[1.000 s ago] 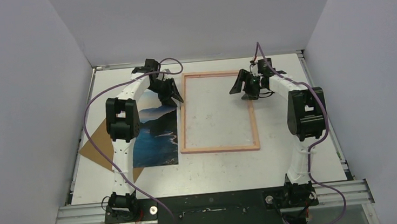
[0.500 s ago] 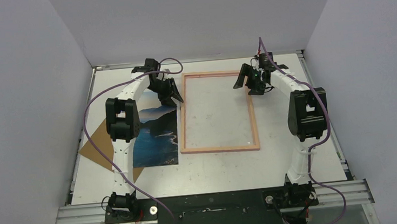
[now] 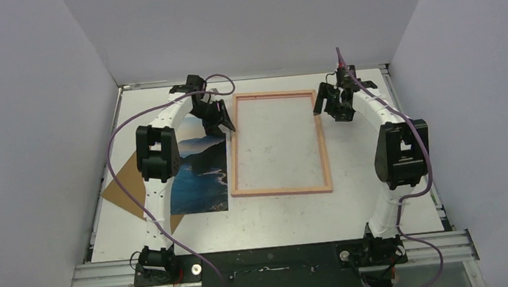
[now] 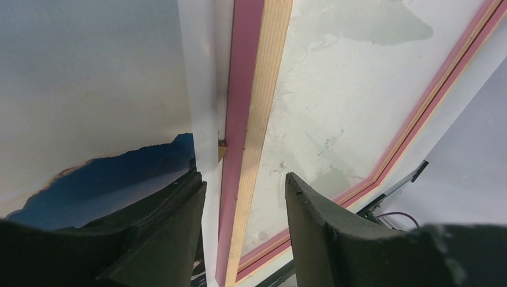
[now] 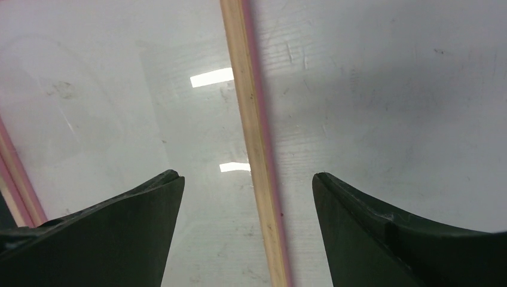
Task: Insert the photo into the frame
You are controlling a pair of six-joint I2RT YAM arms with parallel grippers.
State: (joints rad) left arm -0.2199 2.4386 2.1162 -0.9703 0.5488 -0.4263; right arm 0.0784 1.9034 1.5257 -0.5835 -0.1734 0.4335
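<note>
Next, I move the frame away before my right gripper takes the photo (image 3: 225, 149) by its white edge, because that edge lies close against the frame's bar (image 3: 230, 177).
The frame (image 3: 282, 191) lies flat mid-table, pale wood face up, with the table showing through its clear pane. Left of it lies the photo (image 3: 198, 172) of sea and mountains, partly under the left arm. My left gripper (image 3: 220, 122) hangs over the frame's upper left rail. In the left wrist view that gripper (image 4: 244, 197) is open, with the pink-and-wood rail (image 4: 248, 107) between its fingers and a gap on each side; the photo (image 4: 89, 89) is just beside it. My right gripper (image 3: 331, 105) is open astride the right rail (image 5: 251, 107), as the right wrist view (image 5: 246, 179) shows.
A brown backing board (image 3: 122, 191) lies at the left, partly under the photo and the left arm. Grey walls enclose the table on three sides. A metal rail (image 3: 275, 259) with both arm bases runs along the near edge.
My right gripper has swung right, from over the pane to the frame's right rail, and has opened wider. The left gripper has opened a little and stayed in place.
</note>
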